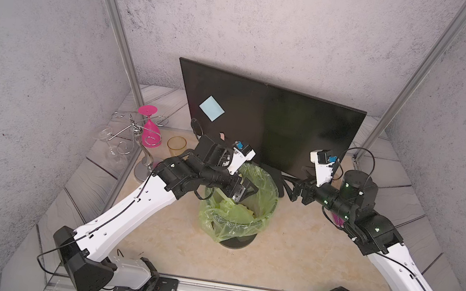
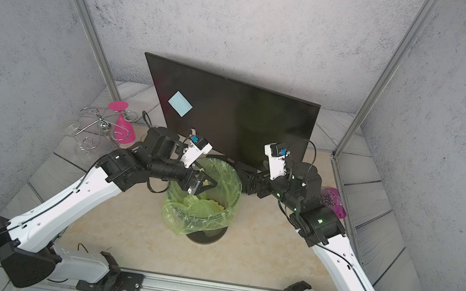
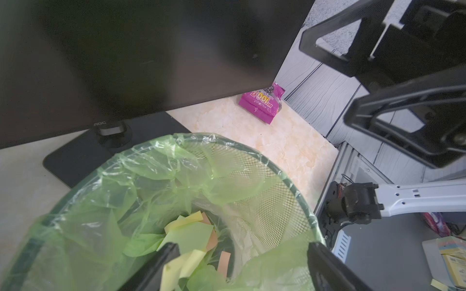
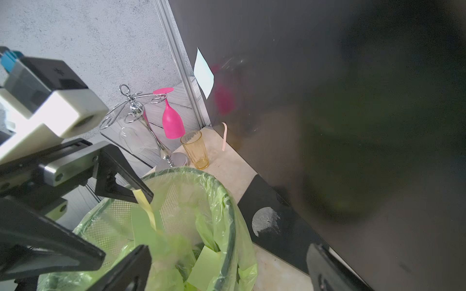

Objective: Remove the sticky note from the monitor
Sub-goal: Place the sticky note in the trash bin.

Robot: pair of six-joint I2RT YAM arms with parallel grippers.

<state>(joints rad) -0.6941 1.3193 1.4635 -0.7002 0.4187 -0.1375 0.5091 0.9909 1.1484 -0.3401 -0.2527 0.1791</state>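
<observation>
The yellow note hangs within the bin's rim, so the robot's left gripper should stay open until it drops, then close on the blue note's lower corner.
The black monitor stands at the back on its flat base. A pale blue sticky note is stuck on the left part of its screen. My left gripper hangs open over the green-lined bin. A yellow note dangles at the tip of one of its fingers. My right gripper is open and empty, high to the right of the bin, in front of the monitor.
Several yellow, green and orange notes lie in the bin. A chrome rack with a pink glass and an amber cup stand at the left. A pink packet lies at the right. A pink strip hangs at the screen's lower corner.
</observation>
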